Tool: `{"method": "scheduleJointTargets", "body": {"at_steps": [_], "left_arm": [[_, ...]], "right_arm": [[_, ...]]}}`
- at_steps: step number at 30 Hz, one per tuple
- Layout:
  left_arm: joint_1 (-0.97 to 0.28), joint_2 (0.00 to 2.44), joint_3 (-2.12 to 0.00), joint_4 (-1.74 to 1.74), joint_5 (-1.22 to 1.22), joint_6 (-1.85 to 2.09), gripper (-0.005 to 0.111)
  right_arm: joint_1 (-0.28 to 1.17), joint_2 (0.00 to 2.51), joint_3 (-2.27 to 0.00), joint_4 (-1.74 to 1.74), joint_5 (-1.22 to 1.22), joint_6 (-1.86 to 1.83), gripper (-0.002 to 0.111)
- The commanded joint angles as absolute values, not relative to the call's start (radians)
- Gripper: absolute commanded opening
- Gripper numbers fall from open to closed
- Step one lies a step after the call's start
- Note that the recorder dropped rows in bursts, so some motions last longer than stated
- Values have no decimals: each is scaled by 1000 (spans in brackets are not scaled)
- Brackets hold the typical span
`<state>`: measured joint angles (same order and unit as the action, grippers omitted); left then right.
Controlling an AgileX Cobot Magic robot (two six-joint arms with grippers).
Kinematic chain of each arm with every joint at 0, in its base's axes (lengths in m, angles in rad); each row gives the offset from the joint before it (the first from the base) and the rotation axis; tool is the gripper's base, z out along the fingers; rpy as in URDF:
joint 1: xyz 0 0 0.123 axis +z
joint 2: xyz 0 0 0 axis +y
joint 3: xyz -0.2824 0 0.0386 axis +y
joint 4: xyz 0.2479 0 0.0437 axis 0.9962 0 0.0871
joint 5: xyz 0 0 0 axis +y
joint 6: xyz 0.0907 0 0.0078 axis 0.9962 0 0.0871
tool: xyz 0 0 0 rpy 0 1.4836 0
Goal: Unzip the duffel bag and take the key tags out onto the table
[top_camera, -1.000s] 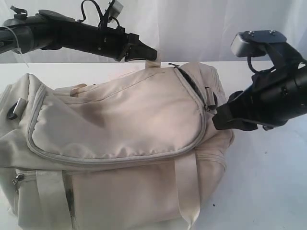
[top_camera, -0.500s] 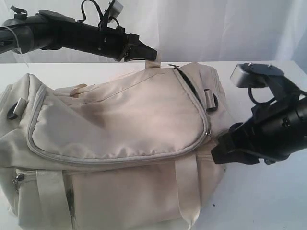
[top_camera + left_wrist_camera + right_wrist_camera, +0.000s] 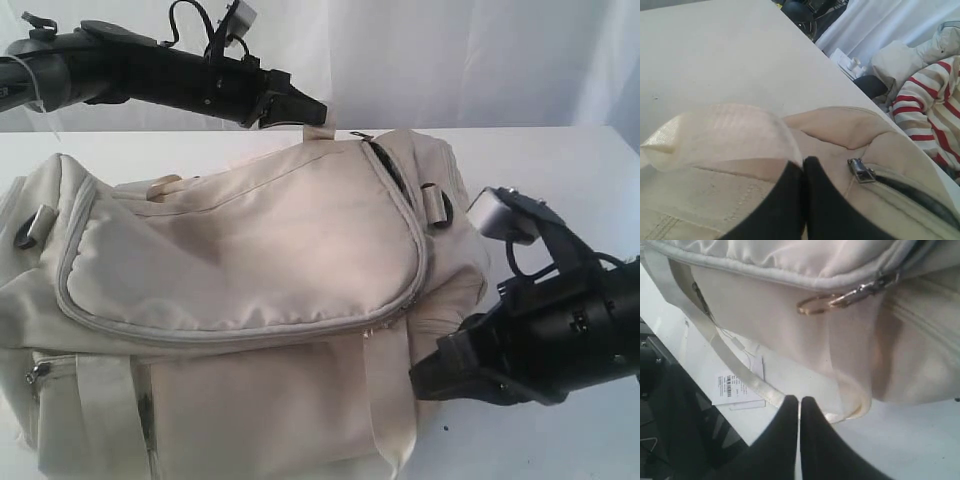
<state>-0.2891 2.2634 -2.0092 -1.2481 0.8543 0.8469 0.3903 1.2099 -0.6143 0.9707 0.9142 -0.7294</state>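
Next, my left gripper comes down beside the ring [image 3: 816, 305] while my right gripper takes the zipper edge above, because my left gripper is holding the far strap [image 3: 321, 131], away from the gold ring.
The cream duffel bag [image 3: 250, 250] lies on the white table [image 3: 560, 190], with a short dark gap in its zipper at the top right corner [image 3: 392, 172]. My left gripper [image 3: 318, 110] hovers over the bag's top and is shut on a cream webbing strap [image 3: 715, 135], right beside a metal zipper slider [image 3: 861, 170]. My right gripper [image 3: 420, 380] is low at the bag's front right and shut with nothing in it. It hangs apart from the zipper pull [image 3: 875, 286] and its gold ring [image 3: 815, 305]. The key tags are hidden.
A white paper barcode label [image 3: 732, 387] lies on the table by a loose strap [image 3: 755, 382]. Another strap [image 3: 395, 400] hangs down the bag's front. Striped clothing [image 3: 930, 110] sits beyond the table's far edge.
My right gripper has come down and forward along the bag's right end and has shut. The zipper pull has travelled round the flap's corner. The left arm has not moved.
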Motion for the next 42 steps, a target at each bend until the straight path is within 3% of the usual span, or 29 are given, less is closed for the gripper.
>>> {"method": "scheduleJointTargets", "body": {"at_steps": [1, 11, 13, 17, 18, 20, 22, 25, 28, 33, 34, 39, 42], "left_arm": [[-291, 2258, -2018, -1263, 863, 838, 0], [-287, 2254, -2029, -1242, 893, 838, 2], [-287, 2252, -2056, -1203, 911, 838, 11], [-287, 2250, -2111, -1148, 969, 811, 45], [-287, 2247, -2128, -1140, 980, 803, 57], [-282, 2237, -2154, -1137, 1003, 800, 69], [-276, 2213, -2171, -1132, 1022, 791, 73], [-261, 2168, -2178, -1115, 1089, 784, 67], [-241, 2125, -2174, -1098, 1221, 790, 52], [-244, 2052, -2123, -1087, 1221, 746, 4], [-244, 2030, -2101, -1087, 1221, 762, 0], [-260, 1886, -1936, -1078, 1221, 764, 0], [-319, 1719, -1718, -945, 1216, 734, 0]], "right_arm": [[389, 1203, -580, 1054, 918, -808, 0], [389, 1201, -609, 1060, 850, -844, 0], [389, 1195, -628, 1060, 829, -844, 0], [389, 1189, -690, 1042, 822, -844, 5], [389, 1189, -707, 1026, 822, -844, 9], [389, 1189, -749, 987, 824, -827, 23], [387, 1189, -790, 933, 836, -794, 39], [387, 1189, -851, 819, 865, -709, 54], [387, 1189, -905, 687, 914, -605, 54], [387, 1177, -959, 488, 962, -432, 54], [387, 1167, -965, 447, 965, -402, 54], [387, 1088, -967, 210, 1002, -221, 54], [387, 1003, -967, 119, 1025, -152, 54]]}}
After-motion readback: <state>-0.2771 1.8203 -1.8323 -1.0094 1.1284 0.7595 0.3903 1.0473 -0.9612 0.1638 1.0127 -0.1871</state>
